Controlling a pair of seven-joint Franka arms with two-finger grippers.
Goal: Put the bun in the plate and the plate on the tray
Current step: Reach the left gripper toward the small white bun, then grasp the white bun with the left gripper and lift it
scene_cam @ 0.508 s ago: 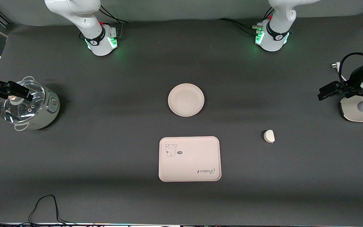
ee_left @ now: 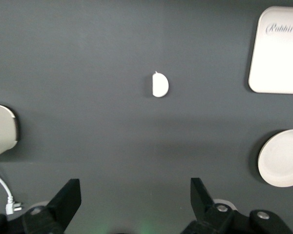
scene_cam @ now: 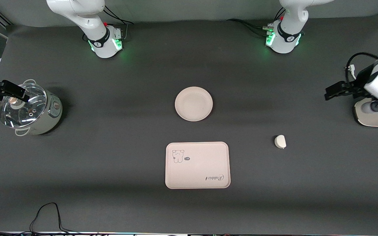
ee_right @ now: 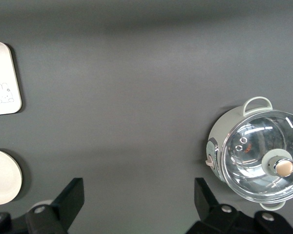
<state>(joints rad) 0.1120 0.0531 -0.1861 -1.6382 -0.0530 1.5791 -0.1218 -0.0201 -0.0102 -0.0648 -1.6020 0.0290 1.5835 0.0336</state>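
Observation:
I expect the bun [scene_cam: 280, 141] to tip onto another side when I put it in the plate, because it lies half-moon side up with its straight edge [scene_cam: 285, 141] facing sideways.
The bun [scene_cam: 280, 141] lies on the dark table toward the left arm's end; it also shows in the left wrist view [ee_left: 159, 85]. The round plate [scene_cam: 193, 103] sits mid-table, empty. The tray [scene_cam: 197, 165] with the "Rabbit" print lies nearer the front camera than the plate, empty. My left gripper [scene_cam: 331, 93] is open and empty, up in the air near the left arm's end of the table, apart from the bun. My right gripper [scene_cam: 18, 93] is open and empty over bare table beside the pot.
A pale green pot with a glass lid [scene_cam: 28, 109] stands at the right arm's end. A white appliance [scene_cam: 374, 114] with a cable sits at the left arm's end, under the left arm. A black cable [scene_cam: 46, 216] lies at the table's near edge.
My left gripper has moved a little toward the table's middle. My right gripper has shifted slightly toward the right arm's end. The bun, plate and tray have not moved.

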